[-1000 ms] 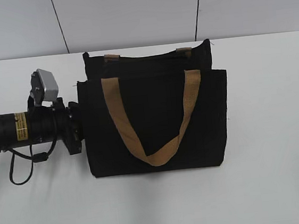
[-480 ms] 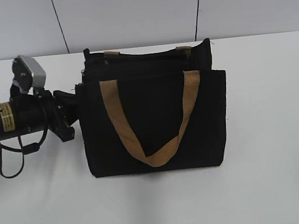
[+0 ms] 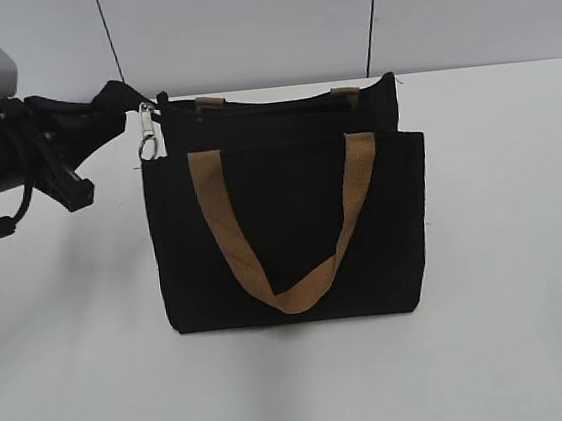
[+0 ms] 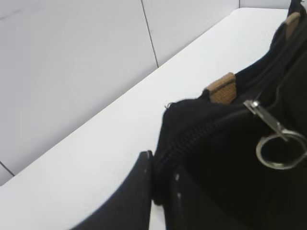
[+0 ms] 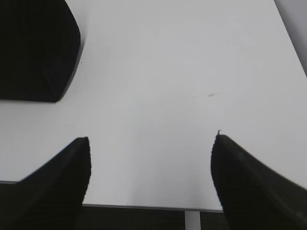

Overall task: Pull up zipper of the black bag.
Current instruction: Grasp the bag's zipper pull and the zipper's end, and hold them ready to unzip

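Note:
My pulling gripper will make the tab slide nearly across the bag's top, because my left gripper pins the zipper's end by the silver pull tab [image 3: 147, 126].
The black bag [image 3: 293, 229] stands upright mid-table, its tan handles [image 3: 227, 226] hanging down the front. My left gripper [image 3: 116, 95] is raised at the bag's top left corner. In the left wrist view my left gripper [image 4: 160, 170] is shut on the near end of the zipper [image 4: 201, 132], a black toothed line running along the bag's top. The silver pull tab [image 4: 274, 136] hangs from that line further along; it also shows in the exterior view [image 3: 147, 132]. My right gripper [image 5: 151, 158] is open and empty over bare table, and does not show in the exterior view.
The white table [image 3: 514, 327] runs to a grey panelled wall [image 3: 241, 24] just behind the bag. A tan strap tab [image 4: 222, 88] sits on the bag's top edge. A black corner of the bag [image 5: 36, 52] shows at the right wrist view's upper left. The table's edge [image 5: 144, 207] lies below the right fingers.
My left arm has moved up and to the left, from the bag's left side to its top left corner. The silver pull tab has come into sight there.

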Action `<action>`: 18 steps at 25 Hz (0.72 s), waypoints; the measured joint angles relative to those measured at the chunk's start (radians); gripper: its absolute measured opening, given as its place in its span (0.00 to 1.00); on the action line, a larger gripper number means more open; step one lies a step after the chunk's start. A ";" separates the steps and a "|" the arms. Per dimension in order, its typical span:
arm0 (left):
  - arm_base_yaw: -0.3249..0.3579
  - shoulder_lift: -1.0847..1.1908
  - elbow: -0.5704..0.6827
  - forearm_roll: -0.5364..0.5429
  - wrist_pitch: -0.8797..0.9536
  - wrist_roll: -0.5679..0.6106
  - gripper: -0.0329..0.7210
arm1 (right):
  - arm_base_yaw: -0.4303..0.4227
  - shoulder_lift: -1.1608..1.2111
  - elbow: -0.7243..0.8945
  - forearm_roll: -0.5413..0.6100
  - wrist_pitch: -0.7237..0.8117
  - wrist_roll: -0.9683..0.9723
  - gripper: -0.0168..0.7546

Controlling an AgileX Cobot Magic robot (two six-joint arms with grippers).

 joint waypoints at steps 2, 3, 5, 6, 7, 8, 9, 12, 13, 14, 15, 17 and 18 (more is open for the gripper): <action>-0.001 -0.052 0.000 0.049 0.057 -0.070 0.07 | 0.000 0.000 0.000 0.009 0.000 0.000 0.79; -0.001 -0.079 0.000 0.084 0.088 -0.112 0.07 | 0.000 0.000 0.000 0.012 0.000 0.000 0.79; -0.001 -0.125 0.000 0.143 0.130 -0.177 0.07 | 0.000 0.000 0.000 0.016 0.000 0.000 0.79; -0.001 -0.147 0.000 0.163 0.147 -0.209 0.07 | 0.000 0.000 0.000 0.017 0.000 0.000 0.79; -0.001 -0.165 -0.001 0.181 0.161 -0.238 0.07 | 0.001 0.000 0.000 0.025 0.000 0.005 0.79; -0.001 -0.176 -0.003 0.194 0.170 -0.259 0.07 | 0.004 0.000 0.000 0.038 -0.004 0.008 0.79; -0.002 -0.185 -0.007 0.204 0.175 -0.281 0.07 | 0.010 0.000 -0.002 0.050 -0.013 0.011 0.79; -0.002 -0.189 -0.025 0.238 0.180 -0.338 0.07 | 0.023 0.031 -0.020 0.089 -0.085 0.019 0.79; -0.002 -0.189 -0.033 0.242 0.181 -0.348 0.07 | 0.024 0.057 -0.022 0.106 -0.123 0.019 0.79; -0.002 -0.189 -0.040 0.246 0.181 -0.355 0.07 | 0.024 0.083 -0.024 0.126 -0.152 0.016 0.79; -0.002 -0.189 -0.047 0.249 0.183 -0.360 0.07 | 0.024 0.121 -0.025 0.145 -0.181 0.002 0.79; -0.002 -0.189 -0.062 0.259 0.197 -0.365 0.07 | 0.024 0.215 -0.027 0.176 -0.222 -0.063 0.78; -0.003 -0.189 -0.069 0.266 0.205 -0.367 0.07 | 0.024 0.259 -0.035 0.193 -0.238 -0.103 0.77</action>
